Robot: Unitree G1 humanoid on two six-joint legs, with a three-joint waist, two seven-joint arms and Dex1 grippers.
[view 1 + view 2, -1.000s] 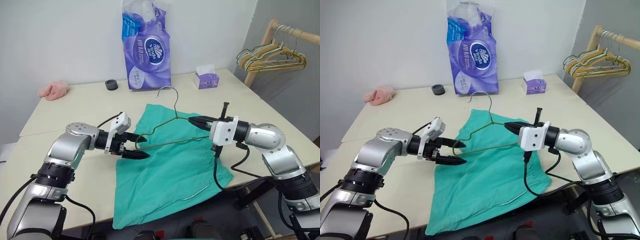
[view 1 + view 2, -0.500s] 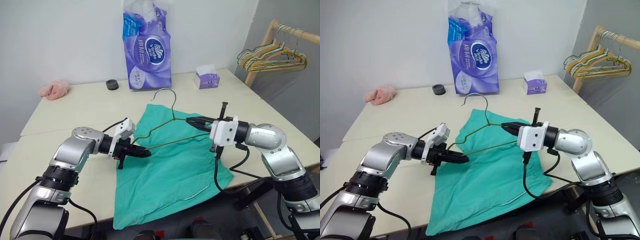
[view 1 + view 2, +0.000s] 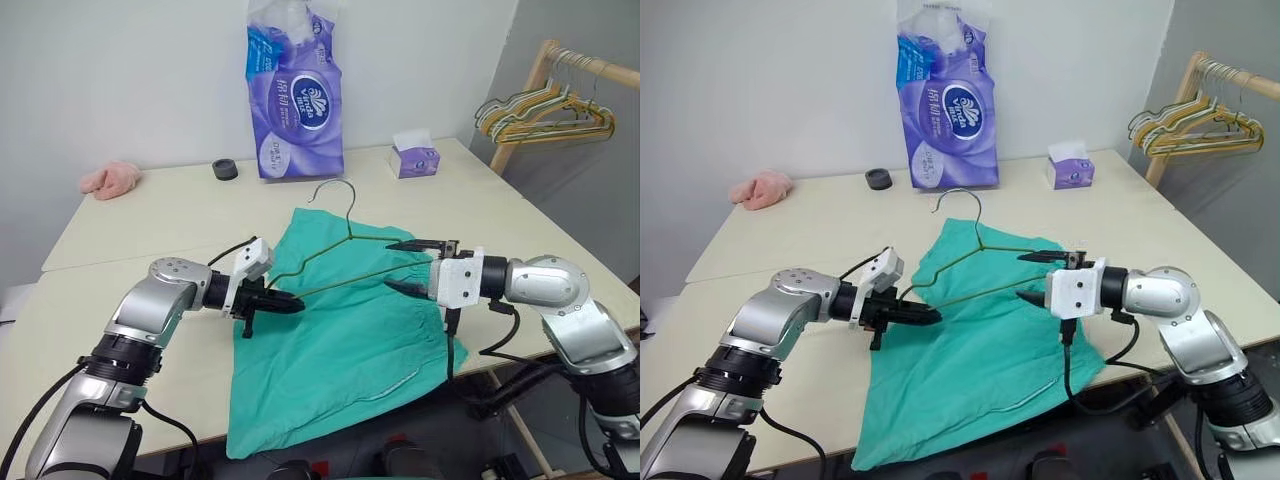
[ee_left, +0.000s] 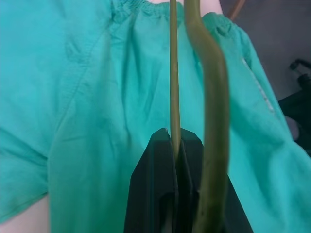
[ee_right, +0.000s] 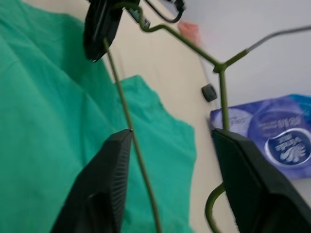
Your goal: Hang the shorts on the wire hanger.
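Observation:
The wire hanger (image 3: 349, 237) will come away freely and leave the shorts behind when I carry it aside, because the bottom wire (image 3: 350, 281) shows unbroken above them.
The teal-green shorts (image 3: 340, 340) lie flat at the table's front edge, with one leg hanging over it. Above them the wire hanger (image 3: 348, 222) is held tilted, its hook pointing toward the wall. My left gripper (image 3: 285, 302) is shut on the hanger's left corner. In the left wrist view the black fingers (image 4: 163, 160) pinch the thin wire (image 4: 173, 73). My right gripper (image 3: 388, 264) is open at the hanger's right end. In the right wrist view its fingers (image 5: 107, 179) stand wide apart, the bottom wire (image 5: 124, 107) running between them untouched.
A purple tissue pack (image 3: 295, 95), a small tissue box (image 3: 413, 160), a black ring (image 3: 224, 169) and a pink cloth (image 3: 110, 179) sit along the table's back. A wooden rack with bunched hangers (image 3: 540, 105) stands at the right.
My left gripper closed on the hanger's left corner. My right gripper opened, let go of the hanger's right end and drew back a little toward the right.

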